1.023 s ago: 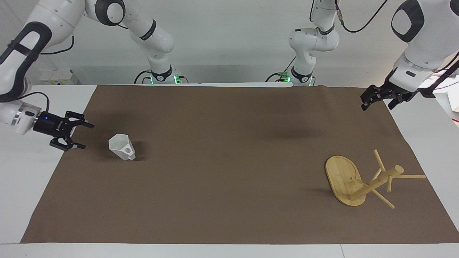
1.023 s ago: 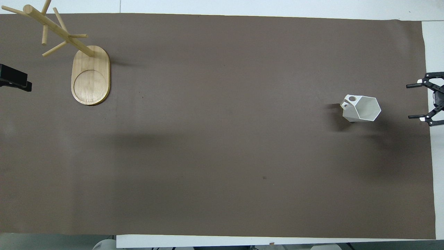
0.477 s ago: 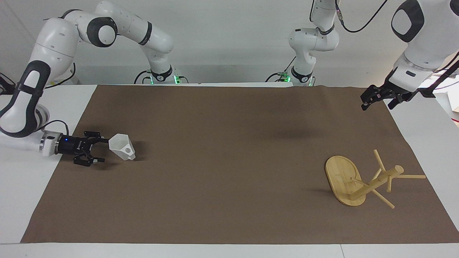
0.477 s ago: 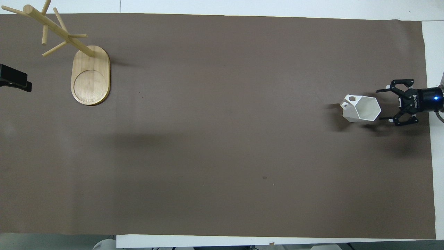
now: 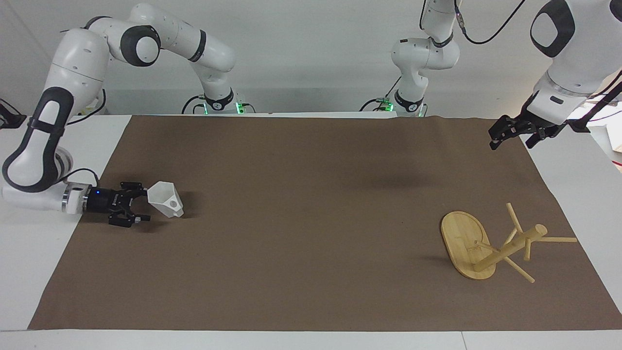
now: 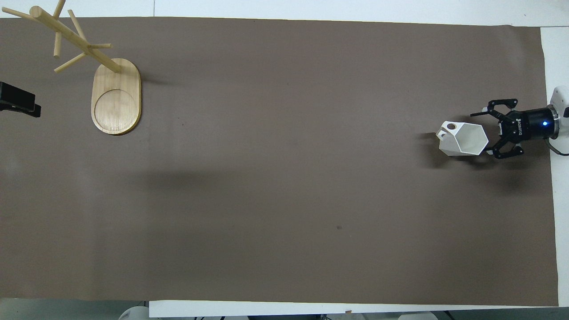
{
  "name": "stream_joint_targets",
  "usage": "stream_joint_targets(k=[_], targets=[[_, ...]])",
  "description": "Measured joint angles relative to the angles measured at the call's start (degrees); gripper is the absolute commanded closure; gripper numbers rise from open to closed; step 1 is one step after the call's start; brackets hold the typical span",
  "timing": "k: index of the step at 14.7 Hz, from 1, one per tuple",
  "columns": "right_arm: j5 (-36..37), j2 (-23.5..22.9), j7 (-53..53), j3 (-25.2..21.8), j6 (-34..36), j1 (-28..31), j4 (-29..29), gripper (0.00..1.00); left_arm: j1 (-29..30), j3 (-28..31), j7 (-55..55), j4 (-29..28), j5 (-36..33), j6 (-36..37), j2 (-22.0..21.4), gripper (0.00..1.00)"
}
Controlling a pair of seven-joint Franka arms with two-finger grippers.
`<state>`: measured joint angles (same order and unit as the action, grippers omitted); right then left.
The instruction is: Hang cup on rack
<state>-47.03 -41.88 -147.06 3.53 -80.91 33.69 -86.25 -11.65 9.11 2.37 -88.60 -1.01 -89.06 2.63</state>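
Note:
The white cup (image 6: 462, 139) is standing free in front of my right gripper's wide-open fingers. I should keep going forward until the fingers are on both sides of the cup's body (image 5: 165, 199), and then close them.
The white faceted cup (image 5: 165, 199) stands upright on the brown mat toward the right arm's end, its open mouth facing up; it also shows in the overhead view (image 6: 462, 138). My right gripper (image 5: 142, 205) is open and low over the mat close to the cup, which is in front of the fingers and not yet between them (image 6: 481, 133). The bamboo rack (image 5: 505, 248) stands upright on its oval base (image 6: 116, 102) toward the left arm's end, its pegs bare. My left gripper (image 5: 511, 141) waits open in the air over the mat's edge, nearer to the robots than the rack.
The brown mat (image 5: 311, 233) covers most of the white table (image 5: 29, 262). Only the cup and the rack stand on it. The left gripper's black tip shows at the overhead view's edge (image 6: 18, 104).
My right gripper has come down and moved along the mat close to the cup, open fingers now pointing at it. The cup, the rack and the left arm have not moved.

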Motion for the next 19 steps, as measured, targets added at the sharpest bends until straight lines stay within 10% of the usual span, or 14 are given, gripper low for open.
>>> stream_joint_targets(k=[16, 19], targets=[[0.0, 0.2, -4.0, -0.1, -0.3, -5.2, -4.7, 0.00, 0.0, 0.0, 0.0, -0.2, 0.0, 0.4, 0.0, 0.00], [0.0, 0.3, -4.0, -0.1, -0.5, -5.2, -5.3, 0.25, -0.1, -0.3, 0.0, -0.3, 0.0, 0.8, 0.0, 0.00]])
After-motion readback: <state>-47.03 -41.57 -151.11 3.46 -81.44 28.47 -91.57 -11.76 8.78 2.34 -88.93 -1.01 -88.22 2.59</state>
